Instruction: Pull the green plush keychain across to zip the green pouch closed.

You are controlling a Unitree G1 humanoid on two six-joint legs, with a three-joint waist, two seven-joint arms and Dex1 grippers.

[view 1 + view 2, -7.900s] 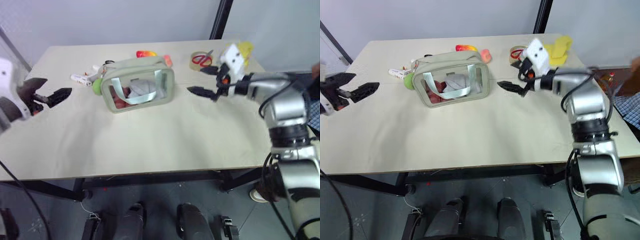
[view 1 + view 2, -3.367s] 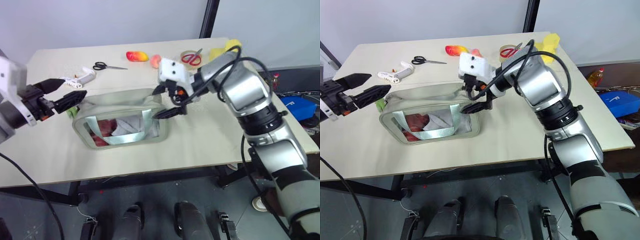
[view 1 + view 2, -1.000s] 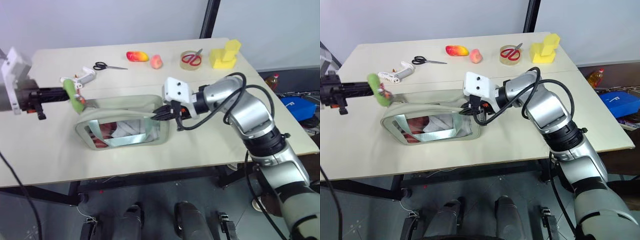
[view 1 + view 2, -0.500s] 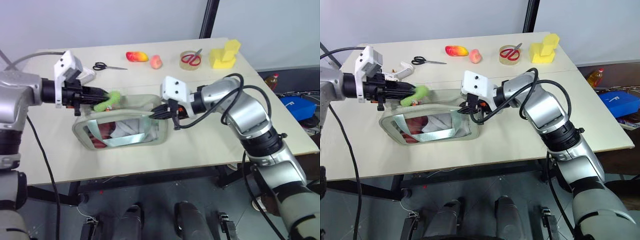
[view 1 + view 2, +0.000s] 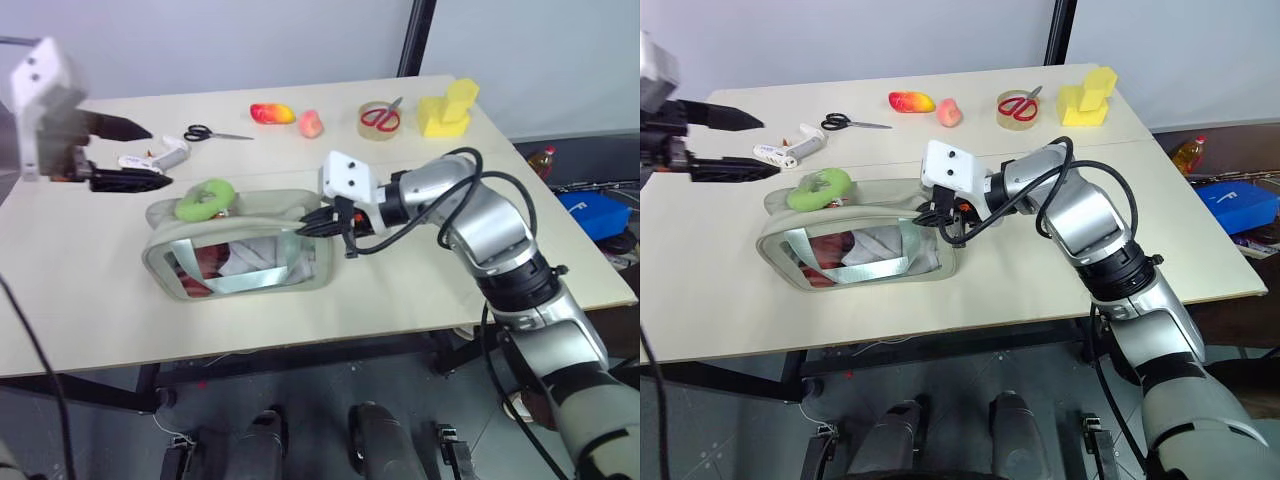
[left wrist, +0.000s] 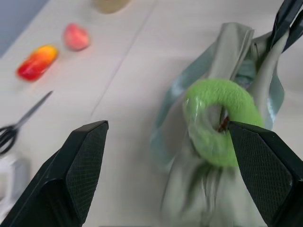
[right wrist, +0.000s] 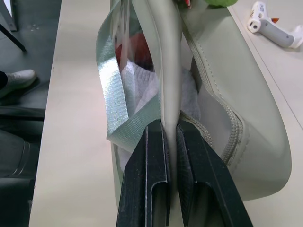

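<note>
I can see a reddish link inside the green plush keychain's ring, so the keychain will stretch out a short chain and pull the zipper along when I pull.
The green pouch lies in the middle of the table, its clear window facing me. The green plush keychain, a lime ring, rests on the pouch's top near its left end and is free of both grippers. My left gripper hangs open to the left of the keychain and a little above it; in the left wrist view the keychain lies just beyond its spread fingers. My right gripper is shut on the pouch's right end, pinching the fabric edge.
Along the table's far side lie black scissors, a white glue gun, a red-yellow toy fruit, a pink toy peach, a tape roll with red scissors and a yellow block.
My left gripper has opened and let go of the keychain, then drawn back to the left. The keychain now lies on the pouch's top. The right gripper has kept its hold.
</note>
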